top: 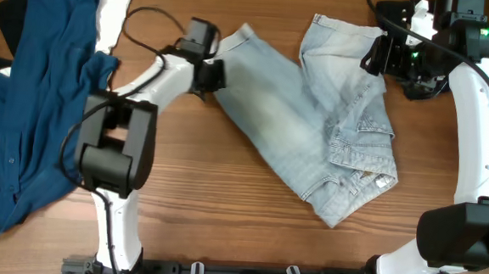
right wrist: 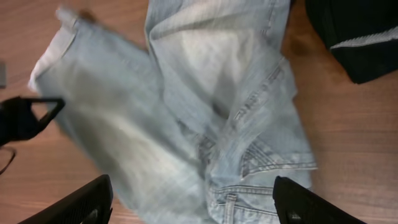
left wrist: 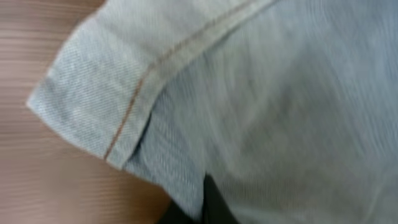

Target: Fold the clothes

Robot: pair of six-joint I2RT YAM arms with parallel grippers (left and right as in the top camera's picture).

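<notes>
The jeans' legs splay apart (top: pixel 311 97), so next my left gripper draws its leg toward the dark blue shirt, then takes the other leg's hem (top: pixel 343 27) and pulls it alongside.
The light-blue jeans (top: pixel 313 133) lie crumpled across the table's middle, with the waistband and pockets at the lower right. One leg stretches to the upper left. My left gripper (top: pixel 207 73) is shut on that leg near its hem (left wrist: pixel 99 106); a dark finger (left wrist: pixel 214 208) shows under the denim. My right gripper (top: pixel 377 56) hangs open and empty above the other leg's hem at the upper right. In the right wrist view its fingers (right wrist: pixel 193 208) are spread wide, well above the jeans (right wrist: pixel 205 112).
A dark blue shirt (top: pixel 34 99) covers the table's left side, with a white cloth (top: pixel 114 10) and a black garment (top: pixel 10 12) behind it. A black thing with a pale stripe (right wrist: pixel 354 37) lies right of the jeans. Bare wood (top: pixel 223 204) shows in front.
</notes>
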